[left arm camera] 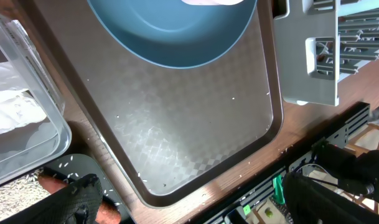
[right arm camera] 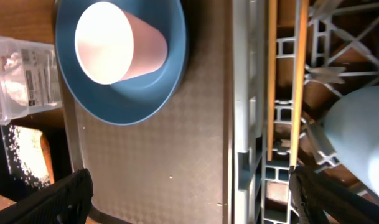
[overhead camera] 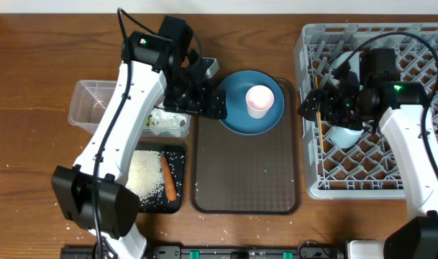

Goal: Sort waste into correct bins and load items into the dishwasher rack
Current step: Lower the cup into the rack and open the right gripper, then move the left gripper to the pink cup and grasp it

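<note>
My right gripper should wait over the rack while my left gripper first lifts the cup (overhead camera: 259, 101) away, because the pale pink cup is standing on the dark blue plate (overhead camera: 249, 125).
The dark blue plate (overhead camera: 236, 108) lies at the far end of the brown serving tray (overhead camera: 247, 173) with the pale pink cup (overhead camera: 259, 101) standing on it. My left gripper (overhead camera: 201, 104) hovers at the plate's left edge, open and empty; in the left wrist view the left gripper (left arm camera: 208, 199) is above the tray's corner. My right gripper (overhead camera: 326, 106) hangs open over the left side of the grey rack (overhead camera: 413, 180). Below the right gripper (right arm camera: 195, 199), two chopsticks (right arm camera: 271, 68) lie in the rack beside the pale blue bowl (right arm camera: 357, 137).
The clear tub (overhead camera: 89, 101) at the left holds crumpled white paper (overhead camera: 168, 122). In front of it, the black tray (overhead camera: 177, 205) holds white rice (overhead camera: 147, 176) and the orange carrot (overhead camera: 168, 178). Stray rice grains dot the brown tray and table.
</note>
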Motion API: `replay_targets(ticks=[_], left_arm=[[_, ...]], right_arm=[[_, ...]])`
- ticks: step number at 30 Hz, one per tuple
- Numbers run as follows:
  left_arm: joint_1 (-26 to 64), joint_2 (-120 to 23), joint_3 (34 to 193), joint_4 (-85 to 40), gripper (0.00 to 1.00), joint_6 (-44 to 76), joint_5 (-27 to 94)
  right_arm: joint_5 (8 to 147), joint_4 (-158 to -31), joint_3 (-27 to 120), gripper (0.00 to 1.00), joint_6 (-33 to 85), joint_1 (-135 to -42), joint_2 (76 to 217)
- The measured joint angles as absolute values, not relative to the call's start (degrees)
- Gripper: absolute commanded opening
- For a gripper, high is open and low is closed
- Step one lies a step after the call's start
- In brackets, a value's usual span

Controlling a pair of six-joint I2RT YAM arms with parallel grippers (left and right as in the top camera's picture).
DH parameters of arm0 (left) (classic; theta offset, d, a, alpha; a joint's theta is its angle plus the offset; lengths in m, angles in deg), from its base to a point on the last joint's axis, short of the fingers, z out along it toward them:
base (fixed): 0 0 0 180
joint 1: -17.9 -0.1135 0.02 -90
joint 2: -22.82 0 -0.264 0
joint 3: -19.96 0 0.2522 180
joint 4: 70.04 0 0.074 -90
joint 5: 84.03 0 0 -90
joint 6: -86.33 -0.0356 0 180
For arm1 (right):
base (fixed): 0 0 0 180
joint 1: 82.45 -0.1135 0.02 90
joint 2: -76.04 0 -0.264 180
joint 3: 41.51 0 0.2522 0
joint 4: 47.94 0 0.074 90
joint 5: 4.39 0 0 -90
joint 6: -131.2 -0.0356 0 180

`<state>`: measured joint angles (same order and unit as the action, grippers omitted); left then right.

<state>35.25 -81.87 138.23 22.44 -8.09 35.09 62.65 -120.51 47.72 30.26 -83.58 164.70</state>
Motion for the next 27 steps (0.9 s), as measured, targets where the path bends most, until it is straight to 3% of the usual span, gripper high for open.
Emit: replay_targets(ticks=[8, 23, 25, 27], left_arm=[[35.2, -81.9, 138.2, 21.8, 0.95, -8.1, 35.1], [35.9, -81.9, 138.2, 9.4, 0.95, -6.3, 38.4], [36.5, -81.9, 138.2, 7.4, 0.91, -5.0, 38.7], [37.5, -81.9, 138.2, 5.4, 0.81, -2.7, 38.9]], right_arm=[[62.4, -120.5, 47.7, 0.99, 30.3, -83.6, 164.7], [62.4, -120.5, 47.7, 0.99, 30.3, -83.6, 164.7], [62.4, -120.5, 47.7, 0.99, 30.3, -83.6, 164.7], [62.4, -120.5, 47.7, 0.99, 30.3, -83.6, 164.7]])
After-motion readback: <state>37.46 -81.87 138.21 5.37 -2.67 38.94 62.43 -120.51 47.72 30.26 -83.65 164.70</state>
